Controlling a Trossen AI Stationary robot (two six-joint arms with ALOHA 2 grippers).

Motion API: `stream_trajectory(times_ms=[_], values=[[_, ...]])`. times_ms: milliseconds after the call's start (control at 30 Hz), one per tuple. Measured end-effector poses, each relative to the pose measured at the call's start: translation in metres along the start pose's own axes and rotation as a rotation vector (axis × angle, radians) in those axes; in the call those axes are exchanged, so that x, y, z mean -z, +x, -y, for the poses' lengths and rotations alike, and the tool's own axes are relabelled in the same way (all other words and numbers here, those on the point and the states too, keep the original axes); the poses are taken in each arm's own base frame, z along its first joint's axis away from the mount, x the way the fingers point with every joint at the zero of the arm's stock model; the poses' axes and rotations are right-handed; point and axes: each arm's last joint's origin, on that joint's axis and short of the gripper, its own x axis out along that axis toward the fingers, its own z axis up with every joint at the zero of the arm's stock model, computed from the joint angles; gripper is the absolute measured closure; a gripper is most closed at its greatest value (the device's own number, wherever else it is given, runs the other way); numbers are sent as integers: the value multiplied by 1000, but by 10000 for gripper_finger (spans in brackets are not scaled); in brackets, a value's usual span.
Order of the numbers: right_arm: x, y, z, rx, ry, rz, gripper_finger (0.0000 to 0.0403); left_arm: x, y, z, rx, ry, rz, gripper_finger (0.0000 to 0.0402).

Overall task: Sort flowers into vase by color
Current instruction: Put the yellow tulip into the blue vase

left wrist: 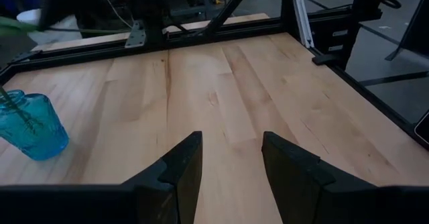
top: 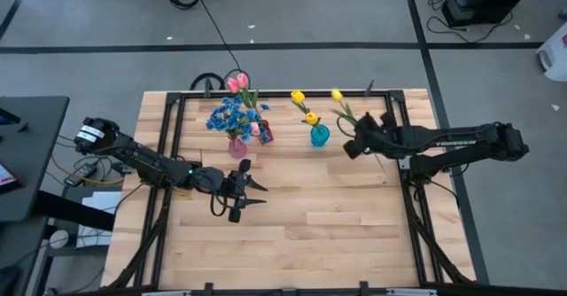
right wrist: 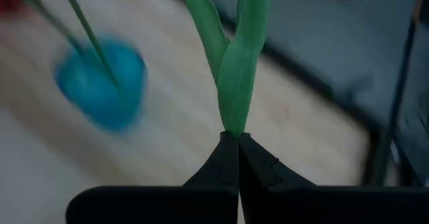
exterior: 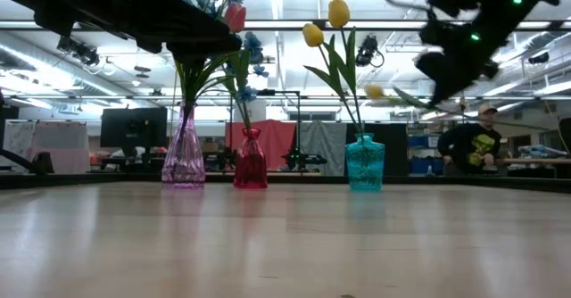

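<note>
My right gripper holds the yellow tulip (exterior: 375, 92) nearly flat, its blossom facing the teal vase. I should swing the stem down and lower it into the vase's opening (exterior: 365, 137).
A teal vase (top: 319, 136) at the table's far middle holds two yellow tulips (top: 299, 96). Left of it stand a red vase (top: 266, 135) and a clear pink vase (top: 237, 147), with blue blossoms (top: 229, 117) and pink tulips (top: 237, 83) above them. My right gripper (top: 353, 136), just right of the teal vase, is shut on a third yellow tulip (top: 337, 94). My left gripper (top: 254, 188) is open and empty over the table's middle, on the near side of the vases. My right gripper pinches the yellow tulip between its two shut fingertips at the stem where the green leaves branch off (right wrist: 231, 125). The tulip is lifted clear of the table and slants, its blossom (exterior: 375, 91) toward the far edge beside the teal vase (right wrist: 100, 83).
A black metal frame (top: 177, 119) runs along the table's far and side edges. Bare wood lies across the near half of the table (top: 310, 234). A person (exterior: 473, 146) sits in the room beyond the table.
</note>
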Motion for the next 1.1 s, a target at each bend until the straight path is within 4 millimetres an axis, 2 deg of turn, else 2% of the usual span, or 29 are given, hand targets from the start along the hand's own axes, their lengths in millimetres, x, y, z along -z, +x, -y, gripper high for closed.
stream_trajectory(times_ms=[200,333,400,533,667,800,1100], values=[[-40,-7,-16,-135,-34,340,399,0,0,0,0,13,-1,238],[-63,-11,-16,-212,-11,544,399,1,0,0,0,15,-8,238],[-69,-8,-13,-252,24,659,399,1,0,0,0,15,-9,238],[-67,-1,-6,-315,108,922,399,1,0,0,0,14,-8,238],[-56,14,-2,-367,187,1082,399,0,0,0,0,14,-4,238],[-47,28,-5,-367,223,1133,399,0,0,0,-1,16,3,238],[-43,51,-19,-345,254,1200,399,0,0,0,-1,19,4,238]])
